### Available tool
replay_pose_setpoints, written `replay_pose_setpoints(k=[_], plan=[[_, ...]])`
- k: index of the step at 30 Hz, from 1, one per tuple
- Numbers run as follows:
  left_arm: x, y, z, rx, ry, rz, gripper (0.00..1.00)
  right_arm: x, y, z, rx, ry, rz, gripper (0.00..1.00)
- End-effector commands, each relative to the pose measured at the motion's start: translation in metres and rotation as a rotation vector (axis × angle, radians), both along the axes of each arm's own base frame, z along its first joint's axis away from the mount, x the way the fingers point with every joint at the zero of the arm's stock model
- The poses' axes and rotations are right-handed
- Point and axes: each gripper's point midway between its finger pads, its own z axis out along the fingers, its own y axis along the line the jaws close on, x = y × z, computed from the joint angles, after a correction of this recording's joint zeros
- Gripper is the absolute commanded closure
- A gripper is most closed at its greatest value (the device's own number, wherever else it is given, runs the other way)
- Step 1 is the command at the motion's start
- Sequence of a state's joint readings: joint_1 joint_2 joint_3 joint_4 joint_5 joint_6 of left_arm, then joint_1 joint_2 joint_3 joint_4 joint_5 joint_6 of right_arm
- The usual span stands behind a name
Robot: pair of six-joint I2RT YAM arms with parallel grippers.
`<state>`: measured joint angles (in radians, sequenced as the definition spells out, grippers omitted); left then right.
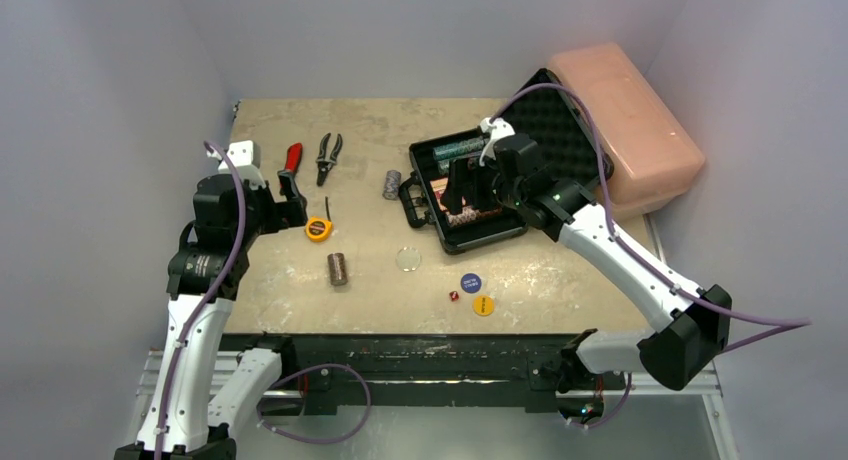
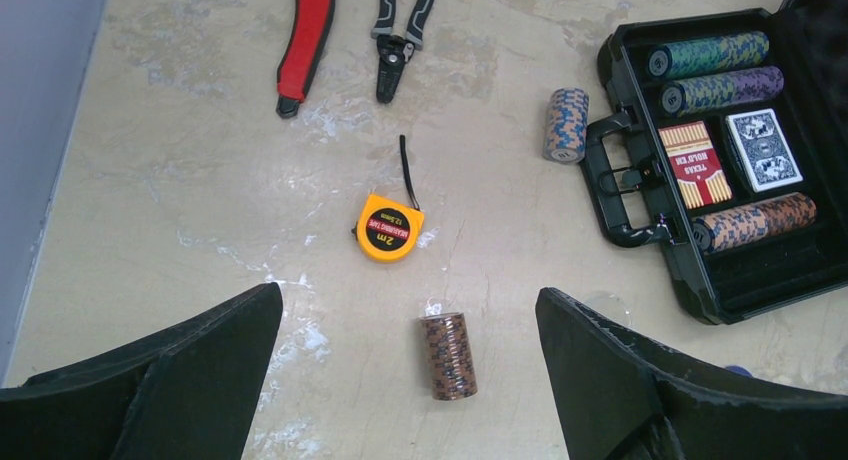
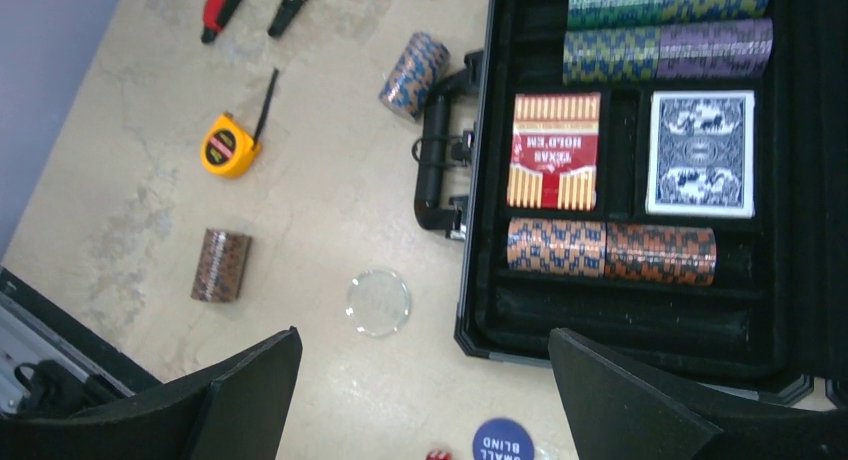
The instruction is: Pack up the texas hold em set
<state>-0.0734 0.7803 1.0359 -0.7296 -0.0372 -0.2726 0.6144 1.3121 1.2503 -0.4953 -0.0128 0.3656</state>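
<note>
My right gripper is open and the red die (image 1: pixel 453 296) lies clear of the blue button, so the gripper continues to go toward the die until its fingers are on both sides of it.
The black briefcase (image 1: pixel 478 235) lies open at centre right, holding chip rows (image 3: pixel 660 50), a red deck (image 3: pixel 555 150) and a blue deck (image 3: pixel 700 152). A brown chip stack (image 1: pixel 338 268) lies on the table, also in the left wrist view (image 2: pixel 448 355). A blue-tan stack (image 1: pixel 391 185) lies by the case handle. A clear button (image 1: pixel 408 259), blue button (image 1: pixel 471 282), yellow button (image 1: pixel 483 305) and red die (image 1: pixel 453 296) lie in front. My left gripper (image 2: pixel 410 380) is open above the brown stack. My right gripper (image 3: pixel 425 400) is open and empty over the case's near corner.
A pink plastic box (image 1: pixel 630 125) stands behind the case at the back right. A red-handled knife (image 1: pixel 291 160), black pliers (image 1: pixel 327 157) and a yellow tape measure (image 1: pixel 319 228) lie at the left. The table's front edge (image 1: pixel 400 332) is near the buttons.
</note>
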Motion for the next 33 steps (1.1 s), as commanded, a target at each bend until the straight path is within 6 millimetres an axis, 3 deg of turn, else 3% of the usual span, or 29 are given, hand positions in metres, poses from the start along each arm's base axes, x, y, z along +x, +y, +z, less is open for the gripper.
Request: replay_pose_setpoints(k=[1,7,15,22,33], plan=[[0.001,-0.004,0.019,-0.023,-0.043,-0.009,0.01,-0.013,-0.007,-0.02,-0.054,0.039,0.003,0.01],[0.001,-0.004,0.018,-0.023,-0.041,-0.011,0.01,-0.037,0.004,-0.041,-0.1,0.073,0.122,0.03],[0.001,-0.006,0.019,-0.027,-0.042,-0.016,0.01,-0.063,0.011,-0.084,-0.184,0.151,0.19,0.08],[0.0,-0.007,0.02,-0.032,-0.043,-0.022,0.01,-0.082,0.018,-0.117,-0.258,0.218,0.24,0.18],[0.0,-0.008,0.019,-0.033,-0.041,-0.023,0.01,-0.092,0.021,-0.165,-0.35,0.327,0.249,0.39]])
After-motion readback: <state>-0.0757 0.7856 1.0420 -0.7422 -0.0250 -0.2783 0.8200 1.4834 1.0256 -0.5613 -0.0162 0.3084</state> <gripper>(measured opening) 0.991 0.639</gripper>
